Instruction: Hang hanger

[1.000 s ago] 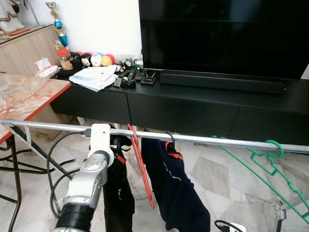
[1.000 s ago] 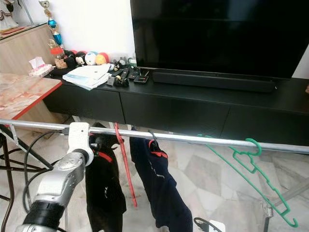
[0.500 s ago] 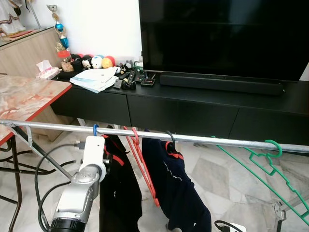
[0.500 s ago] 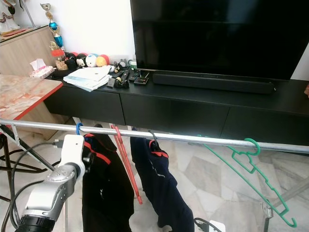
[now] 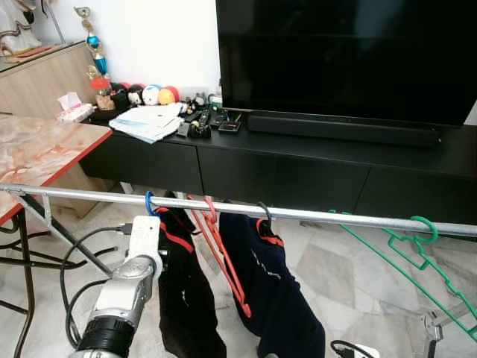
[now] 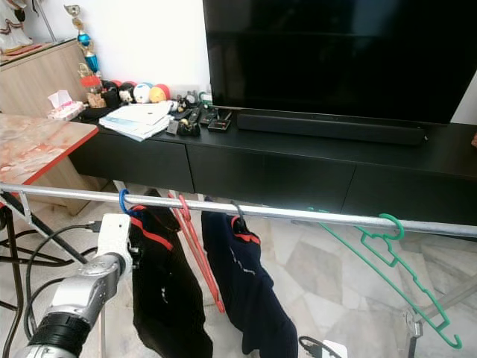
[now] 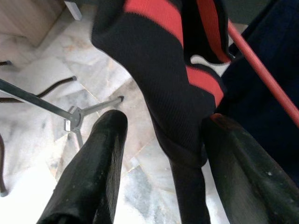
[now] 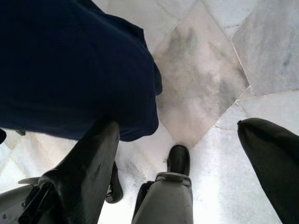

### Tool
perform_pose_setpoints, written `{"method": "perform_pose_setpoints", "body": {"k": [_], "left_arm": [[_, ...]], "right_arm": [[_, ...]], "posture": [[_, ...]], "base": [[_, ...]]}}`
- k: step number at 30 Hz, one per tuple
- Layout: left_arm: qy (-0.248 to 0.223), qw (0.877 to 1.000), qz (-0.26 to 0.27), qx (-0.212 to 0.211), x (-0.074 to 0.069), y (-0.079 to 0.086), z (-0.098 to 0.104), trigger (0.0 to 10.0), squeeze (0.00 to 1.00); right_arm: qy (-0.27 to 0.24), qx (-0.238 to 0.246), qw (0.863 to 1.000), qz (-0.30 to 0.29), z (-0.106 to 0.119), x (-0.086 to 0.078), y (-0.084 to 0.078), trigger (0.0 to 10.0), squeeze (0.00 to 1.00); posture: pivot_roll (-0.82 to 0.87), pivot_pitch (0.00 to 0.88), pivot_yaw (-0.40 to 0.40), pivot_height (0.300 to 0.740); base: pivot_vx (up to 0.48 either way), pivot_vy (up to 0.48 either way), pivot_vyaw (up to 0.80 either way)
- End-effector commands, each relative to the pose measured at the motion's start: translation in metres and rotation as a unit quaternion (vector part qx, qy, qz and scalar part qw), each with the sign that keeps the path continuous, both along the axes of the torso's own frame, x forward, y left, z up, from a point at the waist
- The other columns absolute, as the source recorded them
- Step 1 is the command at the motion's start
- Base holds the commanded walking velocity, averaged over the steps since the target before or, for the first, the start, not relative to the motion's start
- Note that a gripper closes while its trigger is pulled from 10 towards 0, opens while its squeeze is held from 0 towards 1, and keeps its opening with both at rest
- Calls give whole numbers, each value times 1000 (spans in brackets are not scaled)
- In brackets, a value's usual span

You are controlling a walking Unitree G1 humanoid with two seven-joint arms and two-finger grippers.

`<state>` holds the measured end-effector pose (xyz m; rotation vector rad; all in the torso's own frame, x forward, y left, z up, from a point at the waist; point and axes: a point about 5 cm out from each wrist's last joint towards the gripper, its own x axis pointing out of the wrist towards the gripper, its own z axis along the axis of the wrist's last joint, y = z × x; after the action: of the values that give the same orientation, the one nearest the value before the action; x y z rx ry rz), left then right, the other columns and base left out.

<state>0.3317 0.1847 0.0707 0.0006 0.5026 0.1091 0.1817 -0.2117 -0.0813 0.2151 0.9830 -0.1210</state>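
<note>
The blue hook [image 5: 150, 202] is resting over the rail and the black garment [image 5: 185, 291] is hanging around its hanger, so the hanger will come with the garment when I lift it.
A blue-hooked hanger [image 5: 150, 203] hangs on the metal rail [image 5: 82, 195] and carries a black garment with red stripes [image 5: 185, 291]. My left arm [image 5: 125, 294] reaches up just below the rail, left of that garment. In the left wrist view my left gripper [image 7: 166, 119] is open, and the striped garment [image 7: 163, 88] hangs just beyond its fingers [image 7: 105, 154]. Further along the rail are a bare red hanger [image 5: 223, 261], a navy garment [image 5: 279, 298] and a green hanger [image 5: 421, 250]. My right gripper [image 8: 175, 128] is open above the floor, beside the navy cloth [image 8: 70, 60].
A black TV cabinet [image 5: 298, 171] with a large TV [image 5: 343, 56] stands behind the rail. A marble-topped table [image 5: 37, 149] is at the left, with its dark metal legs [image 5: 74, 253] on the tiled floor beneath. The rack's foot [image 7: 74, 122] stands on the tiles.
My left arm has dropped down and back from the rail. The blue hook now rests on the rail by itself, and the black garment hangs free and has swung out.
</note>
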Motion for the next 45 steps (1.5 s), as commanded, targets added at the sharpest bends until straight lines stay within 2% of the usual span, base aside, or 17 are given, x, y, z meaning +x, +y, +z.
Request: {"method": "perform_pose_setpoints", "body": {"k": [1,8,18,19,20,21,22,29,31,34,39,45], "left_arm": [[-4,1000,6,-2,5,2,0,10000,0],[-7,1000,28,-2,12,4,-2,10000,0],[-3,999,44,-27,19,-6,-8,10000,0],[-2,999,46,-28,20,-6,-9,5804,0],[-2,999,47,-27,20,-7,-9,2706,0],[-2,998,48,-27,20,-7,-9,2706,0],[-3,998,50,-28,20,-7,-8,0,0],[-8,998,59,-28,21,-6,-8,0,0],[-17,996,85,-23,23,-1,-5,0,0],[-22,995,92,-17,23,2,-3,0,0],[-27,996,89,-1,24,3,-1,0,0],[-23,997,67,0,24,-6,-4,0,0]], "right_arm": [[4,2,1000,-1,-1,-2,2,10000,0],[6,1,1000,-5,-2,-4,0,10000,0],[7,1,1000,-6,-3,-6,0,10000,0],[7,1,1000,-6,-3,-6,0,10000,0],[7,1,1000,-7,-3,-6,0,10000,0],[7,1,1000,-7,-3,-6,0,10000,0],[7,1,1000,-8,-3,-6,0,10000,0],[7,1,1000,-9,-3,-6,0,10000,0],[7,1,1000,-9,-3,-6,0,10000,0],[6,1,1000,-8,-3,-6,0,10000,0],[6,2,1000,-8,-3,-5,0,10000,0],[5,2,1000,-8,-2,-5,0,10000,0]], "posture": [[-69,5,60,740],[-78,30,56,740],[-93,51,56,740],[-96,54,56,740],[-96,54,56,740],[-96,54,56,740],[-98,56,57,740],[-99,58,57,740],[-96,57,58,740],[-95,56,58,740],[-94,56,58,740],[-96,52,60,740]], "base": [[0,0,0],[0,0,0],[0,0,0],[0,0,0],[0,0,0],[0,0,0],[0,0,0],[0,0,0],[0,0,0],[0,0,0],[0,0,0],[0,0,0]]}}
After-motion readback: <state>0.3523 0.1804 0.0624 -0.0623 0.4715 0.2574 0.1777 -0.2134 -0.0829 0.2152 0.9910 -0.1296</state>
